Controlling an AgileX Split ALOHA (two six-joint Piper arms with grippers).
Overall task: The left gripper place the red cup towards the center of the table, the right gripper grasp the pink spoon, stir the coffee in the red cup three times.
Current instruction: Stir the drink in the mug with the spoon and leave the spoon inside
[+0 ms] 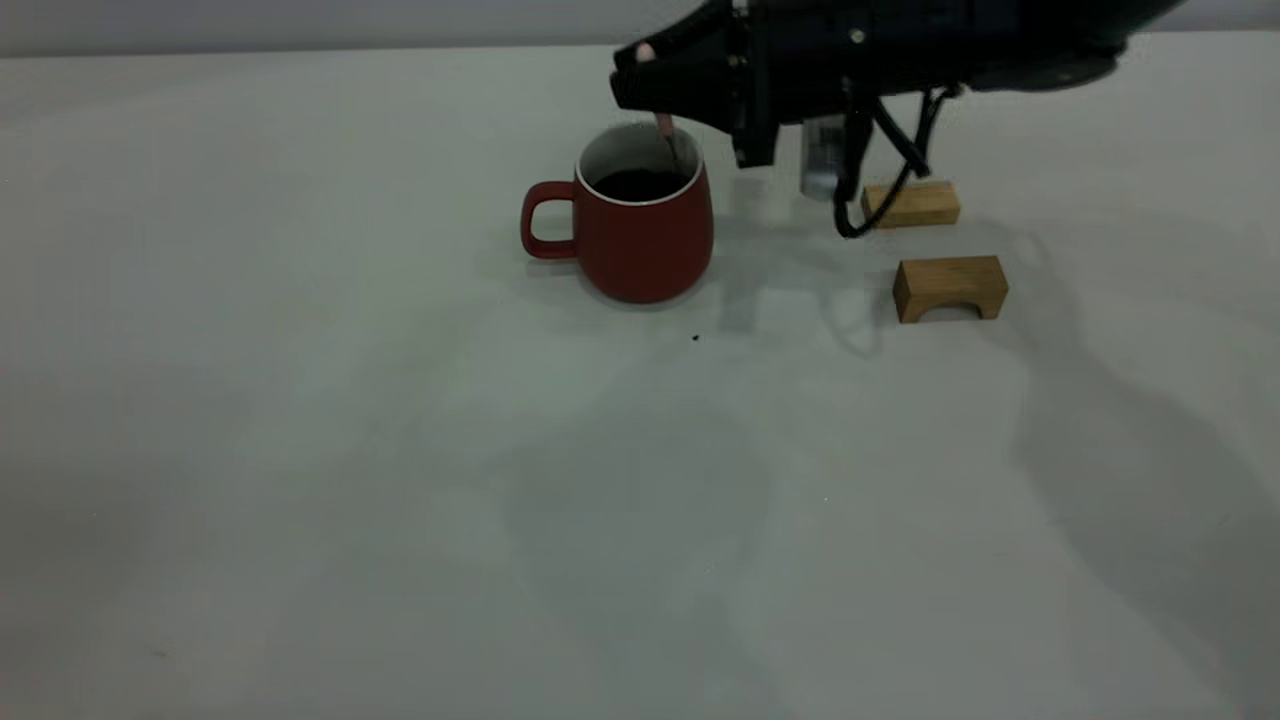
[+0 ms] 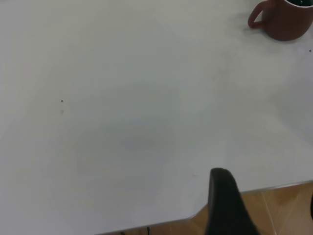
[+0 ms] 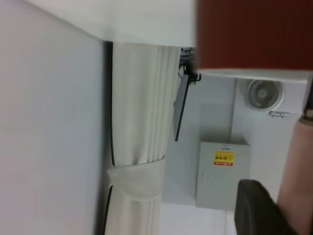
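The pink spoon's stem sits near the red cup's side (image 1: 692,166) opposite the cup's handle, so next my right gripper sweeps the spoon back toward the cup handle's side (image 1: 595,169).
The red cup (image 1: 640,245) stands upright near the middle of the table (image 1: 400,450), its handle pointing to the exterior view's left. Dark coffee (image 1: 640,185) fills it. My right gripper (image 1: 640,75) reaches in from the upper right, just above the cup's rim, shut on the pink spoon (image 1: 664,125). The spoon's stem slants down into the coffee. In the right wrist view the cup (image 3: 254,34) is close, and the pink handle (image 3: 299,166) lies against a black finger (image 3: 252,208). My left gripper (image 2: 268,210) hangs open over the table's corner, far from the cup (image 2: 286,22).
Two tan wooden blocks lie right of the cup: a flat one (image 1: 910,204) under the right arm's cable and an arched one (image 1: 950,287) nearer the front. The table's edge (image 2: 146,225) and a wooden floor show below the left gripper.
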